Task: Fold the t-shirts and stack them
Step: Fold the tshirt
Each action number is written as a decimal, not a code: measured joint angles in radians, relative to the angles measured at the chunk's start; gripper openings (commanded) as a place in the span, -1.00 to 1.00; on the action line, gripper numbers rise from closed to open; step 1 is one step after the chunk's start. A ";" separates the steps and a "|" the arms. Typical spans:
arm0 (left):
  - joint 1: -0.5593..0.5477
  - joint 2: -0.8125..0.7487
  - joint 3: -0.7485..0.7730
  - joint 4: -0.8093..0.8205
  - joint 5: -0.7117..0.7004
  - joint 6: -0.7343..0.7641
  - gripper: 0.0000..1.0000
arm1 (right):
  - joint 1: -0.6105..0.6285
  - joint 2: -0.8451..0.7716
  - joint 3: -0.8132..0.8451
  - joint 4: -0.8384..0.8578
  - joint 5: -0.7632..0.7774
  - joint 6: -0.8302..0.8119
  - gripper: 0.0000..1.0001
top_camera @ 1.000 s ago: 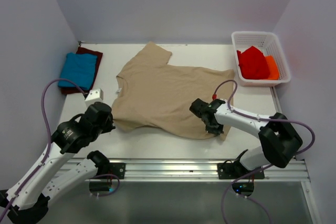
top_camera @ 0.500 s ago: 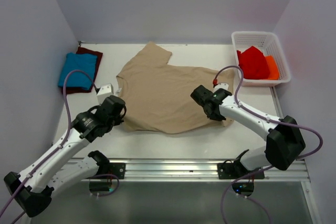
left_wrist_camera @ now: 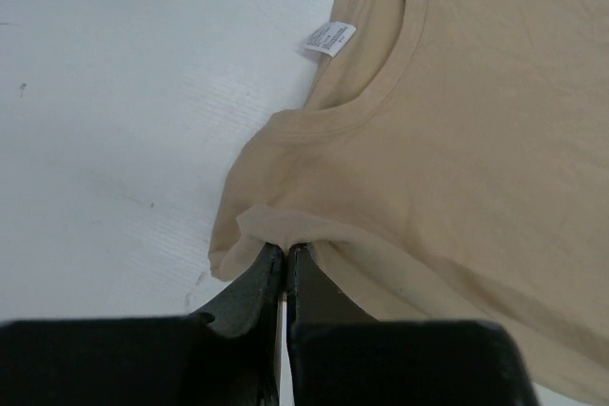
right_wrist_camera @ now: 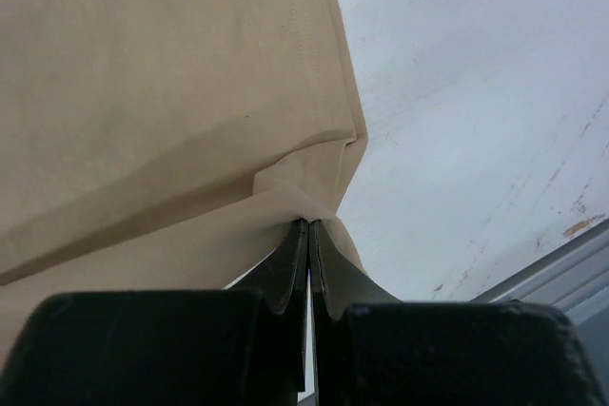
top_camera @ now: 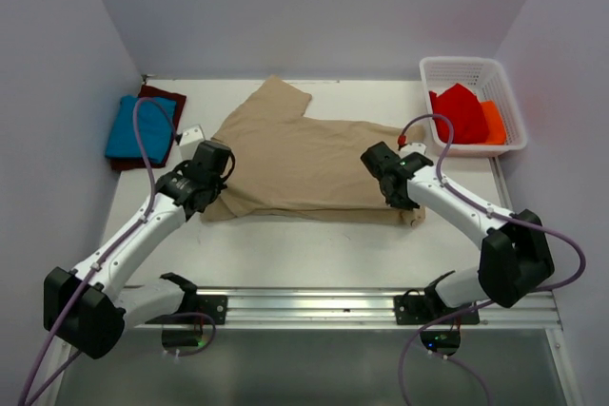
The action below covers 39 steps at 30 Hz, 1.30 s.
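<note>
The tan t-shirt's near edge (top_camera: 309, 209) stretches straight between both grippers, so my left gripper should now carry it outward until it rests over the collar (left_wrist_camera: 385, 86), then let go.
The tan t-shirt (top_camera: 304, 164) lies spread in the middle of the table, its near edge doubled over toward the back. My left gripper (top_camera: 211, 176) is shut on the shirt's left edge below the collar, seen pinched in the left wrist view (left_wrist_camera: 284, 246). My right gripper (top_camera: 392, 185) is shut on the shirt's right hem corner, seen pinched in the right wrist view (right_wrist_camera: 308, 222). The blue t-shirt (top_camera: 141, 126) lies folded on the maroon t-shirt (top_camera: 164, 97) at the far left of the table.
A white basket (top_camera: 473, 71) with red and orange cloth stands at the back right. The table's metal front rail (top_camera: 314, 306) runs along the near edge. Side walls close in left and right.
Both grippers have carried the shirt's near edge away from the front of the table toward the back, folding it over the rest. The shirt now looks shorter front to back.
</note>
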 measured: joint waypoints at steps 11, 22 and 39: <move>0.073 0.119 0.001 0.183 0.042 0.084 -1.00 | -0.007 0.110 0.000 0.063 -0.010 -0.040 -1.00; 0.131 0.208 0.069 0.274 0.098 0.157 -1.00 | -0.039 0.157 0.074 0.051 0.009 -0.048 -1.00; 0.183 0.340 0.142 0.325 0.196 0.195 -1.00 | -0.094 0.293 0.198 0.015 0.027 -0.057 -1.00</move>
